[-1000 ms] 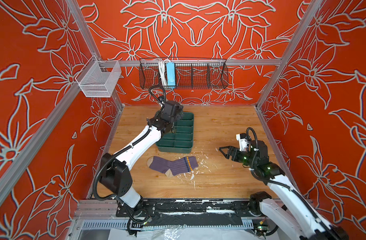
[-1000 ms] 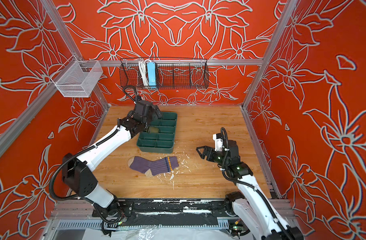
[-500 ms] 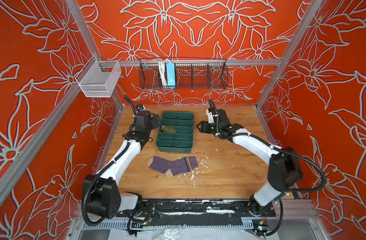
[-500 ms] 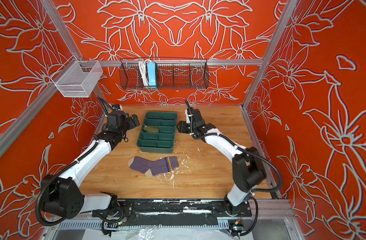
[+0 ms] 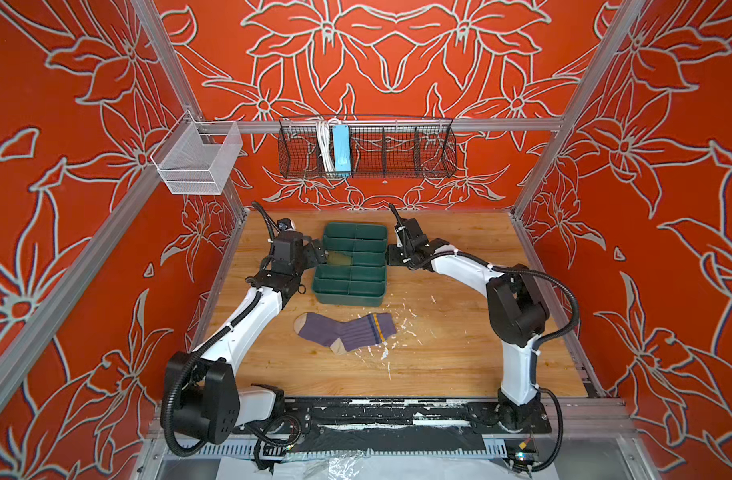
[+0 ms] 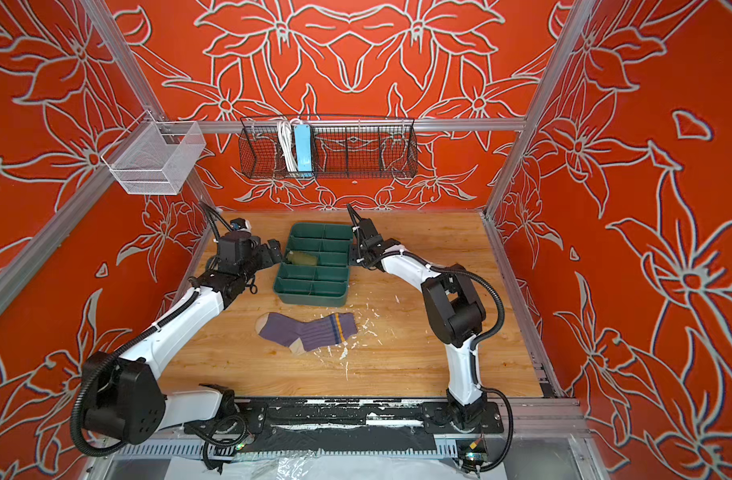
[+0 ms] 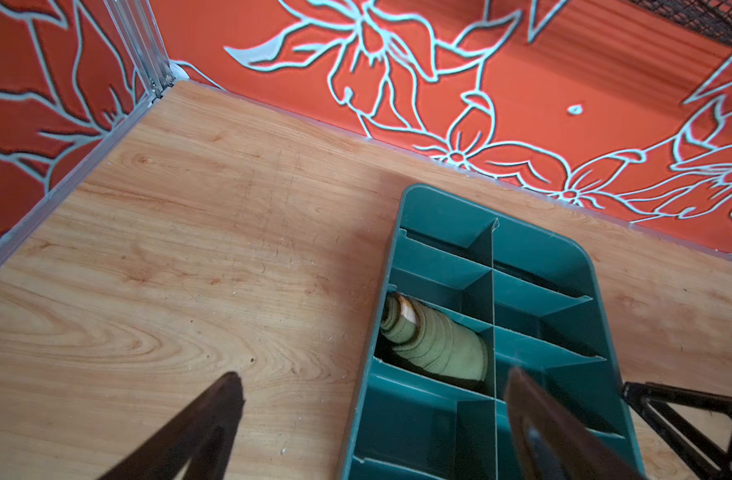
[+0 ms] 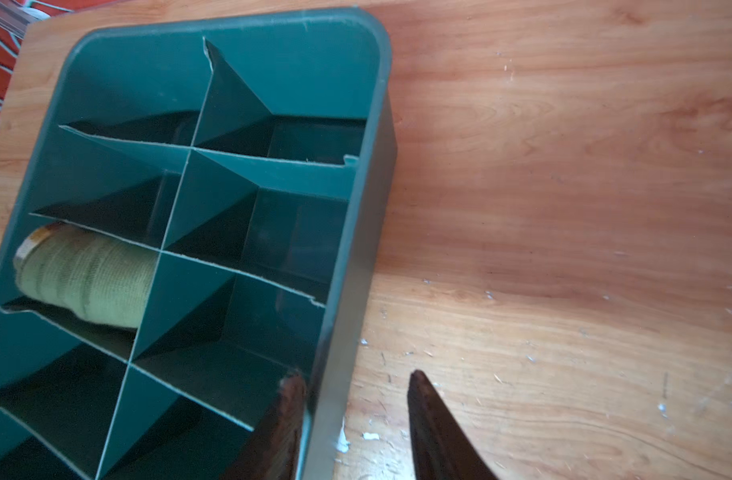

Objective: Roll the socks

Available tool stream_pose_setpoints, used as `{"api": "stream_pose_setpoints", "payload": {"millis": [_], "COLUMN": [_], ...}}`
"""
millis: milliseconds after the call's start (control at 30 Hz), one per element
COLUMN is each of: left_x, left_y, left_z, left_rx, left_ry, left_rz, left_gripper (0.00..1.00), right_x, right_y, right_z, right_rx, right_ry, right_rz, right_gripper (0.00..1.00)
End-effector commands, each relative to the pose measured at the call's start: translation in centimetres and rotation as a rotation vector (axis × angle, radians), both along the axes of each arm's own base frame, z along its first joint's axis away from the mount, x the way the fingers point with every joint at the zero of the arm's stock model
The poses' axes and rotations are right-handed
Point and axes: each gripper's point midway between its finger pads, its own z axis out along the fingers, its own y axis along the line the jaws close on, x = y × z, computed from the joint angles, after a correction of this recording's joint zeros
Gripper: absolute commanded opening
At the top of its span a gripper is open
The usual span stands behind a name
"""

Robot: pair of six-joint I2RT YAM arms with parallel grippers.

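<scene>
My left gripper should stay about where it is while my right gripper drags the tray aside by its side (image 5: 385, 262), because the green tray (image 5: 349, 290) is crowding the purple sock from behind.
A ribbed purple sock (image 5: 343, 332) (image 6: 306, 332) lies flat on the wooden table in front of the dark green divided tray (image 5: 349, 297) (image 6: 310, 297). An olive sock (image 5: 340, 258) (image 6: 302, 258) (image 7: 434, 345) (image 8: 86, 278) sits rolled in a left-hand compartment of the tray. My left gripper (image 5: 319, 254) (image 6: 275, 249) (image 7: 376, 374) is wide open just left of the tray, above the table (image 7: 391, 257). My right gripper (image 5: 391, 255) (image 6: 353, 253) (image 8: 354, 376) is astride the right wall (image 8: 368, 208). One finger is inside against the wall; the other stands off it outside.
White flecks (image 5: 397, 328) litter the table to the right of the purple sock. A black wire basket (image 5: 368, 149) holding a blue power strip hangs on the back wall. A white mesh basket (image 5: 198, 160) hangs at the left post.
My right arm swung from the front right to the tray's right wall. My left gripper came off the top of the tray to its left side.
</scene>
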Motion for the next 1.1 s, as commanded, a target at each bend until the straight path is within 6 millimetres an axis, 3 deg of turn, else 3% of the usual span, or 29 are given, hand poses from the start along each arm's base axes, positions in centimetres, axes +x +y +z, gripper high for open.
{"api": "stream_pose_setpoints", "payload": {"millis": [0, 333, 467, 600, 700, 833, 1067], "left_x": [0.1, -0.1, -0.6, -2.0, -2.3, -2.2, -2.7], "left_y": [-0.3, 0.1, 1.1, 3.9, 2.9, 0.1, -5.6], "left_z": [0.4, 1.2, 2.8, 4.1, 4.9, 4.9, 5.7], "left_rx": [-0.019, 0.009, 0.026, -0.074, -0.079, -0.086, -0.206], "left_ry": [-0.019, -0.036, -0.081, -0.149, -0.158, -0.185, -0.284], "left_rz": [-0.012, -0.005, 0.045, 0.262, 0.195, 0.010, -0.317], "left_gripper": [0.98, 0.98, 0.98, 0.98, 0.98, 0.98, 0.98], "right_x": [0.1, 0.4, 0.6, 0.8, 0.9, 1.0, -1.1], "right_y": [0.8, 1.2, 0.6, 0.0, -1.0, -4.3, -14.4], "right_z": [-0.1, -2.6, -2.5, -2.4, -2.1, -0.6, 2.6], "right_rx": [-0.012, -0.063, -0.080, -0.095, -0.118, -0.114, -0.185], "right_ry": [-0.003, 0.014, -0.012, -0.026, -0.035, -0.049, -0.080], "right_rz": [-0.008, -0.034, -0.076, -0.106, -0.140, -0.201, -0.302], "right_gripper": [0.43, 0.41, 0.31, 0.19, 0.04, 0.00, 0.00]}}
